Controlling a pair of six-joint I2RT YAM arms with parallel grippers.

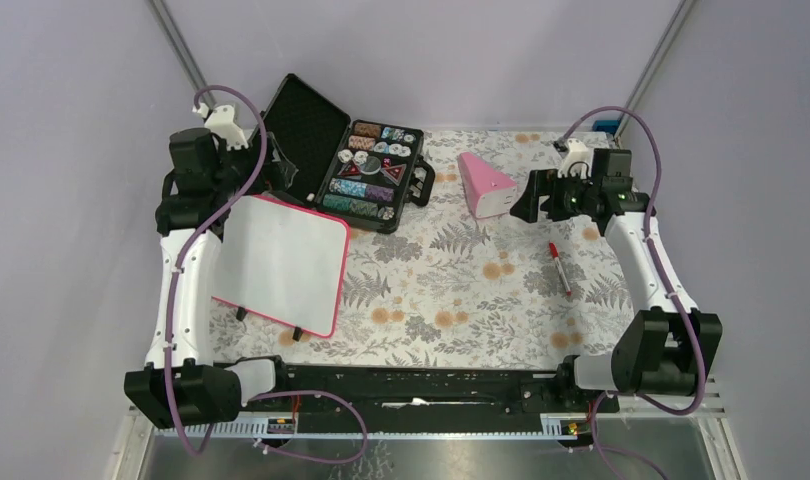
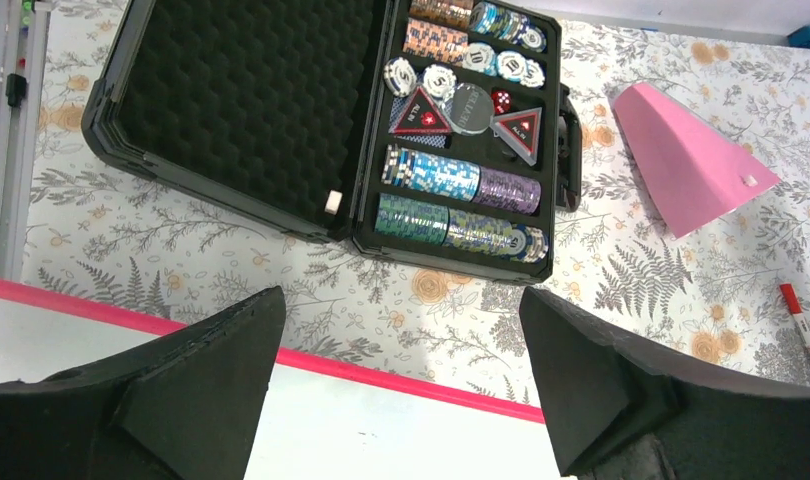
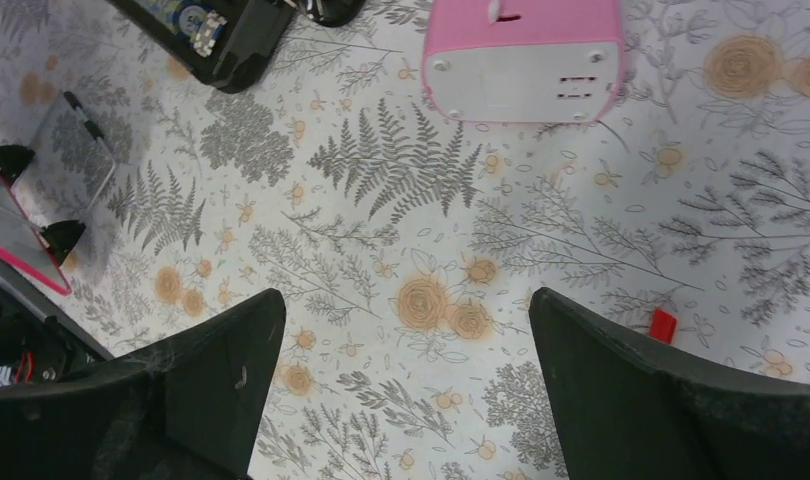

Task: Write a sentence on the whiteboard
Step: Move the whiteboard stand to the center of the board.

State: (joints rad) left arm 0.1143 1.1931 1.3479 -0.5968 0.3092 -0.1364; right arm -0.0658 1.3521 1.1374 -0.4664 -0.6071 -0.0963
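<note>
The black foot nearer the wall sticks out clear of the whiteboard's rim, so the robot's left gripper keeps going toward that foot and closes around it.
The whiteboard lies tilted on the left of the table, white with a pink-red rim and small black feet. Its face looks blank; no red strokes of the sentence show. My left gripper is open and empty above the board's far edge; in the left wrist view the rim and white face lie between the fingers. My right gripper is open and empty at the right rear, above bare cloth. A red marker lies on the cloth near it, also in the left wrist view.
An open black case with poker chips stands behind the board. A pink wedge-shaped box sits left of my right gripper, also seen in the right wrist view. A flowered cloth covers the table.
</note>
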